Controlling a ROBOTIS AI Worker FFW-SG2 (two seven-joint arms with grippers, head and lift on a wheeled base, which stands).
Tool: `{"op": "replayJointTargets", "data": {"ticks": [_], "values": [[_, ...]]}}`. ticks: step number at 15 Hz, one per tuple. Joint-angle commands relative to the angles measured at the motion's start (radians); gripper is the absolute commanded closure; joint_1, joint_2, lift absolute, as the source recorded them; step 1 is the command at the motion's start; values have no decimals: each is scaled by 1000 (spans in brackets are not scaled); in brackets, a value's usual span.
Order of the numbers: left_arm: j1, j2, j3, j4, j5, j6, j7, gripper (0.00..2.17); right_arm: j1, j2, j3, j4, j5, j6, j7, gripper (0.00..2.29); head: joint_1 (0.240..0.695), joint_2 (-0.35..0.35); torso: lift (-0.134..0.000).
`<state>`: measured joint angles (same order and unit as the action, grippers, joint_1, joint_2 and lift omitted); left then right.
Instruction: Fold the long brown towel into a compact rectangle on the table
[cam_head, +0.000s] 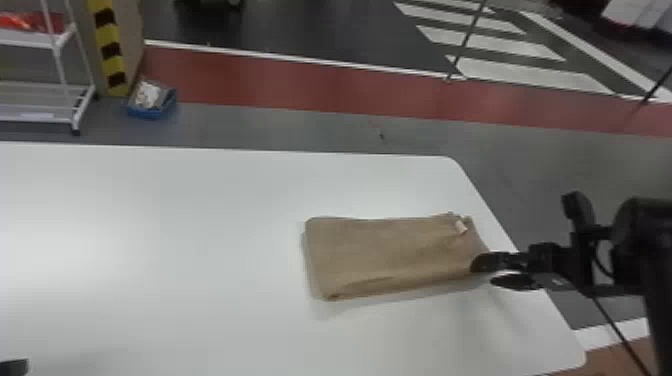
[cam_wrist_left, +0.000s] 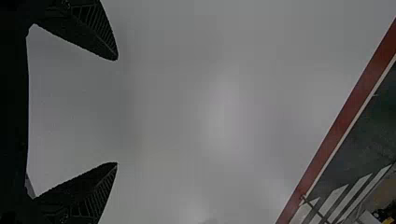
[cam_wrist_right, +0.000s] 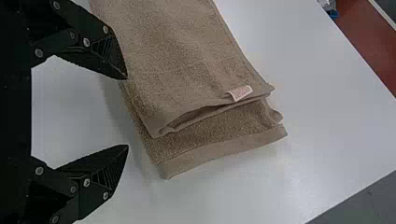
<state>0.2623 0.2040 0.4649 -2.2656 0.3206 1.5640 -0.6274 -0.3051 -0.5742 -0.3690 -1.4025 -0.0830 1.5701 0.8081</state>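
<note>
I expect the brown towel (cam_head: 390, 256) to fold over with its edges staggered and spread when I bring the towel's end inward, because the stacked layers have loose, uneven ends (cam_wrist_right: 213, 129).
The brown towel (cam_head: 390, 252) lies folded in a flat rectangle near the table's right end, a small white tag at its far right corner. My right gripper (cam_head: 492, 275) is at the towel's near right corner. In the right wrist view the towel (cam_wrist_right: 182, 56) shows stacked layers with uneven ends, and the right gripper (cam_wrist_right: 127, 112) stands open beside it, nothing between its fingers. At the bottom left corner of the head view a tip of my left gripper (cam_head: 14, 367) shows; in its wrist view the left gripper (cam_wrist_left: 117, 111) is open over bare white surface.
The white table (cam_head: 175, 240) has its right edge just beyond the towel, under the right arm. Past the far edge, on the floor, are a blue bin (cam_head: 151, 102) and a white rack (cam_head: 45, 100).
</note>
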Motion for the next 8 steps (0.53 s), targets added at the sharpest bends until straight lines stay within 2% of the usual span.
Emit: {"op": "replayJointTargets", "data": {"ticks": [1,8], "values": [[2,0,0,6,0,7,-2,76,-11,11,18,10,14,2,-9,431,695,-285,-123],[12,0,0,9,0,7,-3,80,-39,23,10,49,16,2,-40,444,695,-279,-123]]}}
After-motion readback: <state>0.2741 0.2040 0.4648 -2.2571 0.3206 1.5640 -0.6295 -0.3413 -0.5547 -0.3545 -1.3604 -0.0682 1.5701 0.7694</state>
